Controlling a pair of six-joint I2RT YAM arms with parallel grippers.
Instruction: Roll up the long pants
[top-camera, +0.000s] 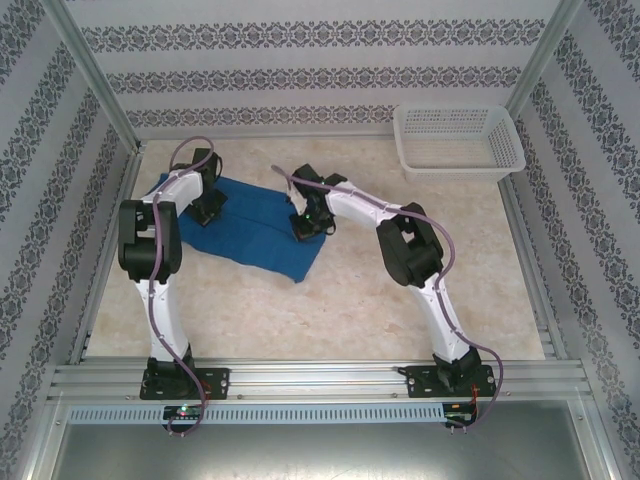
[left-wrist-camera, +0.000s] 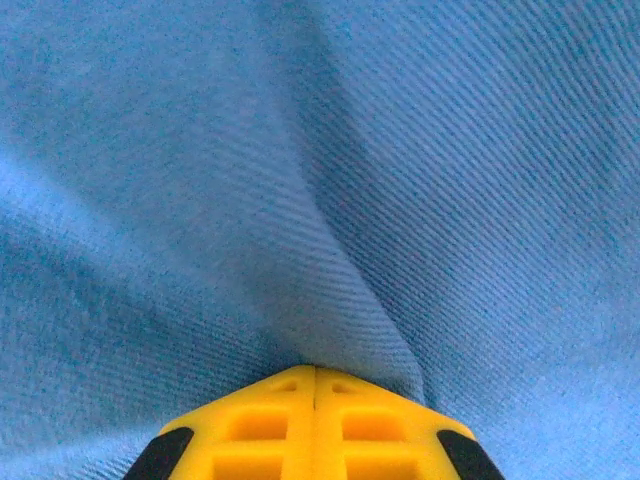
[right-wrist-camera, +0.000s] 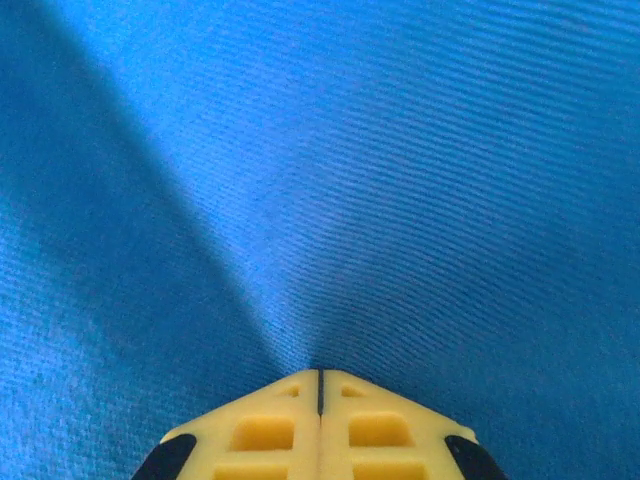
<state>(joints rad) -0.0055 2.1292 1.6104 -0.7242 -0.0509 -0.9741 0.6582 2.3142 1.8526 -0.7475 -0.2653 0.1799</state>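
Observation:
The robot's right gripper should first turn the pants' end toward the robot, then grab the end's edge (top-camera: 311, 262) before rolling, because the long pants lie crosswise (top-camera: 245, 228) in front of the robot.
The long pants (top-camera: 255, 238) lie as a royal-blue folded slab on the left middle of the table. My left gripper (top-camera: 208, 210) presses down on their left part. In the left wrist view its yellow jaws are closed together (left-wrist-camera: 315, 372), and a raised fold of blue cloth (left-wrist-camera: 340, 230) runs out from the tips. My right gripper (top-camera: 305, 228) sits on the cloth's right edge. In the right wrist view this gripper (right-wrist-camera: 320, 375) is likewise shut, with a taut crease of fabric (right-wrist-camera: 250, 250) pulled up from its tips.
A white mesh basket (top-camera: 458, 140) stands at the back right corner. Bare beige tabletop (top-camera: 330, 320) stretches in front of and to the right of the pants. Aluminium posts and patterned walls (top-camera: 60, 200) close in the sides and back.

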